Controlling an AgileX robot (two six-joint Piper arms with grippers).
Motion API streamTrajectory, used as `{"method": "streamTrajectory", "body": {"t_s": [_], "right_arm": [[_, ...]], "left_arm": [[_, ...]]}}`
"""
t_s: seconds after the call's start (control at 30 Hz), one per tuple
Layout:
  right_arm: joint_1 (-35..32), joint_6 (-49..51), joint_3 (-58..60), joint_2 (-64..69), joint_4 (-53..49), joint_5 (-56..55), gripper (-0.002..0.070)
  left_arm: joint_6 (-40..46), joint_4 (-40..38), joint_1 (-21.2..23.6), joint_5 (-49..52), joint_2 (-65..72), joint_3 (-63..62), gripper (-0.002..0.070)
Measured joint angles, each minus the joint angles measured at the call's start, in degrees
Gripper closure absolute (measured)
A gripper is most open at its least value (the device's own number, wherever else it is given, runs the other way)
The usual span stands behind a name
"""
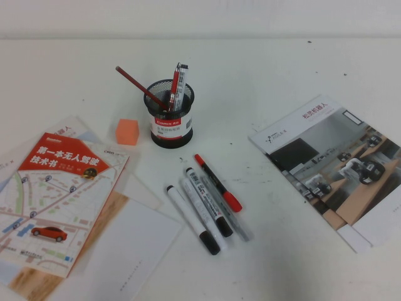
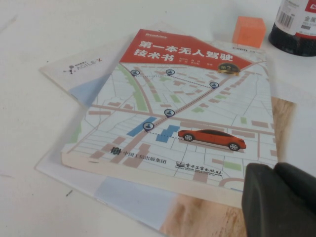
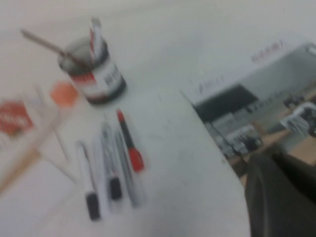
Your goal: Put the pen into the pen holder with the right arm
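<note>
The red-capped pen is outermost beside the markers, with clear table [image 1: 243, 169] toward the brochure, so my right gripper keeps going to the pen's black body [image 1: 213, 177] and closes there.
The pen [image 1: 217, 182], black barrel with a thick red cap, lies flat on the white table in front of the pen holder [image 1: 171, 116], beside the white markers. It also shows in the right wrist view [image 3: 129, 143], as does the holder [image 3: 94, 74]. The holder is a black mesh cup with a white and red label. It holds a thin red pencil [image 1: 138, 84] and another pen. Neither arm shows in the high view. My right gripper [image 3: 276, 158] is shut and empty, well apart from the pen. My left gripper [image 2: 275, 169] is shut and empty, with the map book in its wrist view.
Two white markers with black caps [image 1: 194, 219] lie next to the pen. An orange cube [image 1: 127, 132] sits left of the holder. A map-cover book [image 1: 53, 200] on loose papers lies at the left. A brochure [image 1: 338, 163] lies at the right.
</note>
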Motion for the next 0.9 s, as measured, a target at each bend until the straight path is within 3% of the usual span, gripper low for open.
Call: {"method": "streamTrajectory", "body": {"t_s": [0.23, 0.47, 0.77, 0.9], "right_arm": [[0.91, -7.78, -22.15, 31.96, -3.43, 18.95, 0.0696], [12.43, -4.16, -44.26, 60.31, -15.71, 35.68, 0.0696], [24.69, 0.99, -72.12, 85.52, -24.56, 37.42, 0.0687], [27.48, 1.09, -81.86, 93.28, -25.04, 37.65, 0.0598]], "left_arm": [[0.00, 0.00, 0.00, 0.00, 0.00, 0.00, 0.0676], [0.00, 0.00, 0.00, 0.00, 0.00, 0.00, 0.0676], [0.00, 0.00, 0.00, 0.00, 0.00, 0.00, 0.0676], [0.00, 0.00, 0.00, 0.00, 0.00, 0.00, 0.0676]]}}
